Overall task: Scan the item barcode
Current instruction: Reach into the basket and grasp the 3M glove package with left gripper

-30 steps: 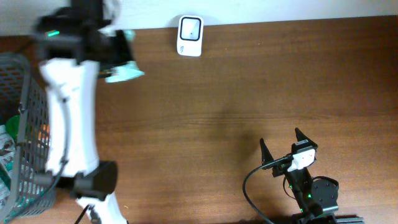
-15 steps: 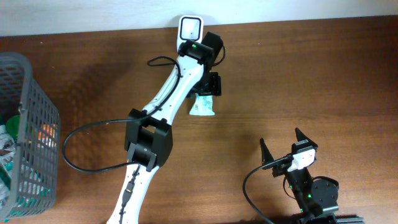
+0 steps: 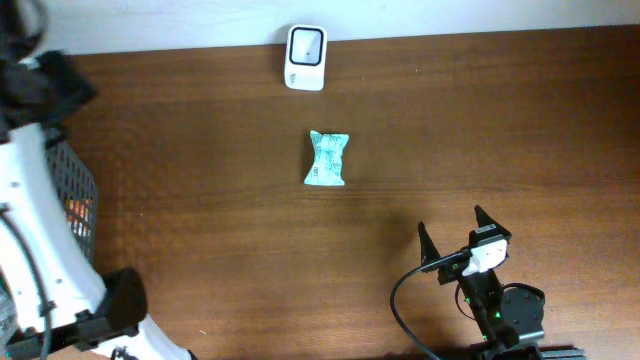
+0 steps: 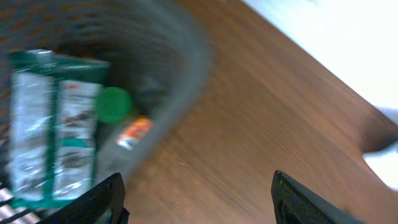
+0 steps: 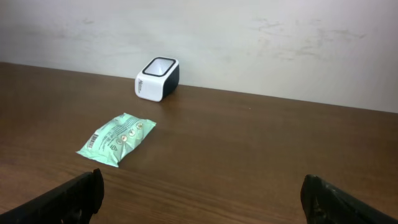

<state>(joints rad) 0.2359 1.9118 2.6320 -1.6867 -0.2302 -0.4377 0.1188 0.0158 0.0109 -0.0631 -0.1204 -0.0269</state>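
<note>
My left gripper should keep moving into the open basket until its fingers close on the packet (image 4: pixel 31 130), because the green-and-white packet (image 4: pixel 73 121) lies uncovered in the basket.
A pale green snack packet (image 3: pixel 327 159) lies flat on the brown table, a short way in front of the white barcode scanner (image 3: pixel 305 45) at the back edge. The right wrist view shows the packet (image 5: pixel 118 138) with a barcode near its left end, and the scanner (image 5: pixel 158 78) behind it. My right gripper (image 5: pixel 202 193) stands open and empty at the front right, well away from the packet. In the blurred left wrist view, my left gripper (image 4: pixel 199 193) is open and empty beside the basket (image 4: pixel 180 93).
A grey plastic basket (image 3: pixel 78 195) stands at the table's left edge, partly covered by my white left arm (image 3: pixel 30 230). It holds green-and-white packets (image 4: pixel 50 124), a green round thing (image 4: pixel 114 104) and something orange (image 4: pixel 134 130). A pale wall runs behind the table.
My left gripper opened and let go of the green packet, leaving it on the table in front of the scanner. The arm then swung back left over the basket. The right arm stayed still.
</note>
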